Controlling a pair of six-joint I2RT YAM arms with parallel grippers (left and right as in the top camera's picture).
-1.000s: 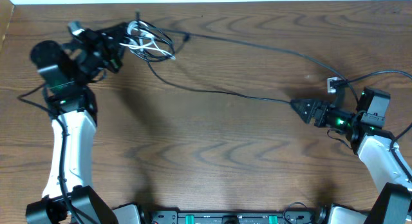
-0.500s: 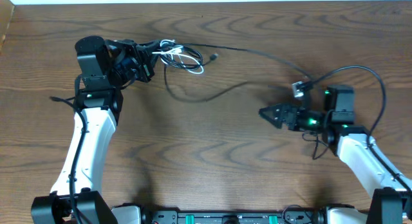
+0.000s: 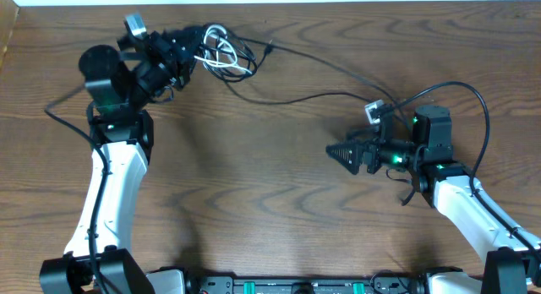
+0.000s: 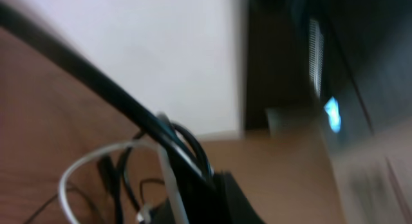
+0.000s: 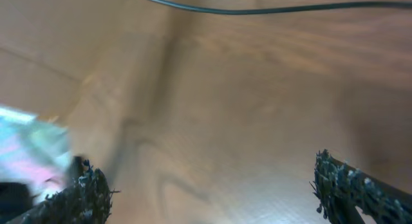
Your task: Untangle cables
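Observation:
The tangled bundle (image 3: 226, 54) is in my left gripper, far from my empty right gripper. Next, I bring the bundle toward the middle (image 3: 279, 123) and take its loops with my right gripper.
My left gripper (image 3: 188, 47) is at the far left of the table, shut on a small bundle of cables held off the wood. The white cable (image 3: 221, 59) loops just right of its fingers. The black cable (image 3: 314, 96) runs from the bundle across the table towards the right arm. In the blurred left wrist view the black cable (image 4: 96, 82) and white cable (image 4: 84, 169) meet at the jaws (image 4: 193, 205). My right gripper (image 3: 338, 151) is open and empty above bare wood (image 5: 212, 185). The black cable (image 5: 257, 9) passes ahead of it.
The wooden table's far edge (image 3: 338, 1) meets a white wall. Thick black wires trail from each arm: one loops behind the right arm (image 3: 478, 117), one lies left of the left arm (image 3: 59, 117). The arm bases stand at the front edge (image 3: 296, 285).
My left gripper swung the bundle right, then back left and further from me. My right gripper moved left along the table. The black cable went from stretched straight to slack and curved.

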